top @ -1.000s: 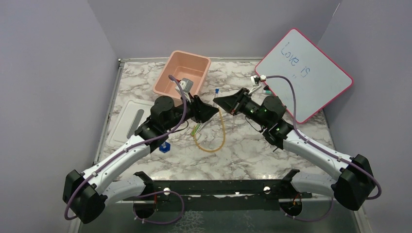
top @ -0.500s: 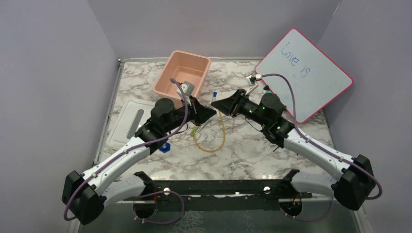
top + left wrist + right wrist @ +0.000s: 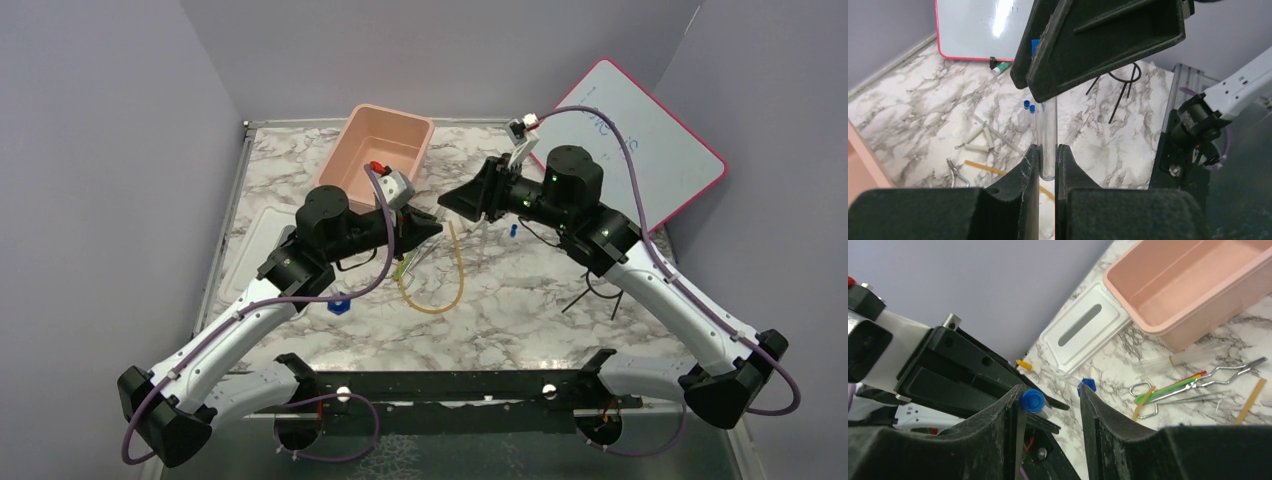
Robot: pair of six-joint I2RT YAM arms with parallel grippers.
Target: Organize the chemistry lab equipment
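Note:
The other blue-capped tubes (image 3: 514, 230) are closer to my right gripper, so my right gripper should take the test tube from my left gripper by its cap (image 3: 1033, 400) and put it there.
My left gripper (image 3: 425, 228) is shut on a clear test tube (image 3: 1048, 142), gripped near its rounded bottom. The tube's blue cap (image 3: 1032, 400) lies between the fingers of my right gripper (image 3: 1048, 401), against the left one; that gripper (image 3: 455, 203) is open and tip to tip with the left. On the table below lie the amber rubber tube (image 3: 440, 290), the green-handled tool (image 3: 1168, 387), metal tongs (image 3: 1233, 371), a black wire ring stand (image 3: 590, 290) and a blue piece (image 3: 338, 303).
The pink tub (image 3: 345, 165) stands at the back left, its white lid (image 3: 255, 250) flat beside it. The red-framed whiteboard (image 3: 660, 150) leans at the back right. Two more blue-capped tubes (image 3: 1029, 106) stand upright near the middle.
My right arm has lifted and swung back, uncovering the wire ring stand. My left gripper has risen with the tube, and the two grippers have stayed tip to tip.

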